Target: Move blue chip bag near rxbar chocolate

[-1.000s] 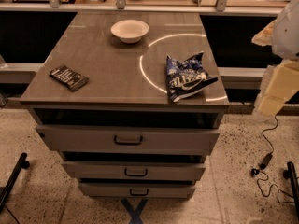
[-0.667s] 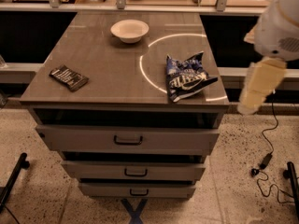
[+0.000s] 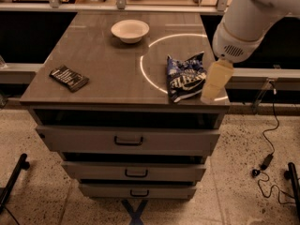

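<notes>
The white curved line (image 3: pixel 161 88) goes out of sight under the blue chip bag (image 3: pixel 185 76), and I expect the line's hidden part to show when I lift the bag.
The blue chip bag (image 3: pixel 185 76), wrinkly dark-blue foil with white lettering, lies on the right front part of the table top (image 3: pixel 108 60). The rxbar chocolate (image 3: pixel 69 78), a small flat dark bar with white text, lies near the table's left front edge, far from the bag. My gripper (image 3: pixel 214 82), cream-coloured, hangs from the white arm (image 3: pixel 251 18) just right of the bag, over the table's right front corner. It holds nothing that I can see.
A white bowl (image 3: pixel 130 30) stands at the back middle of the table. Drawers with handles (image 3: pixel 128 141) are below the top. A rail and shelf (image 3: pixel 140 6) run behind. A cable (image 3: pixel 267 158) lies on the floor at right.
The arm has swung in from the right edge of the view toward the left, bringing my gripper down beside the blue chip bag. The bag, the bar and the bowl have not moved.
</notes>
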`<action>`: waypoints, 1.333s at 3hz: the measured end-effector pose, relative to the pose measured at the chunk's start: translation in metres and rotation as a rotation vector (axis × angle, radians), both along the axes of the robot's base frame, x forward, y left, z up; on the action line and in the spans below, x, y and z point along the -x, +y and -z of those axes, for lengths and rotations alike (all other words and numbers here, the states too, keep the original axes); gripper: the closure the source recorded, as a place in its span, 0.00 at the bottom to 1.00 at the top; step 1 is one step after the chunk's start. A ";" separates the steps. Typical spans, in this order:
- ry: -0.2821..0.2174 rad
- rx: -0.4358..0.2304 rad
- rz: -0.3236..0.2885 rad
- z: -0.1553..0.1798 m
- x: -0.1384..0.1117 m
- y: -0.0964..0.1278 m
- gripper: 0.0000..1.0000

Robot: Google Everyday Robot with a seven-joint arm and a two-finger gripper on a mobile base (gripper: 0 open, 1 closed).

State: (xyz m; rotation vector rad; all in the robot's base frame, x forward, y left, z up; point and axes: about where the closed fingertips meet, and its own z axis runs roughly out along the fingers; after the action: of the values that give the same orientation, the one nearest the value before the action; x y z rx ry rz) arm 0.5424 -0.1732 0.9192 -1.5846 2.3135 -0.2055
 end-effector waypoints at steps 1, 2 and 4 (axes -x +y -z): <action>0.003 -0.049 0.036 0.028 -0.014 0.015 0.00; -0.016 -0.042 0.052 0.050 -0.019 0.028 0.00; -0.018 -0.038 0.054 0.052 -0.018 0.029 0.47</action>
State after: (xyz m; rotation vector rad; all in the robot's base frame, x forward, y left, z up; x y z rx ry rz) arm 0.5603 -0.1444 0.8670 -1.4976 2.3340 -0.1861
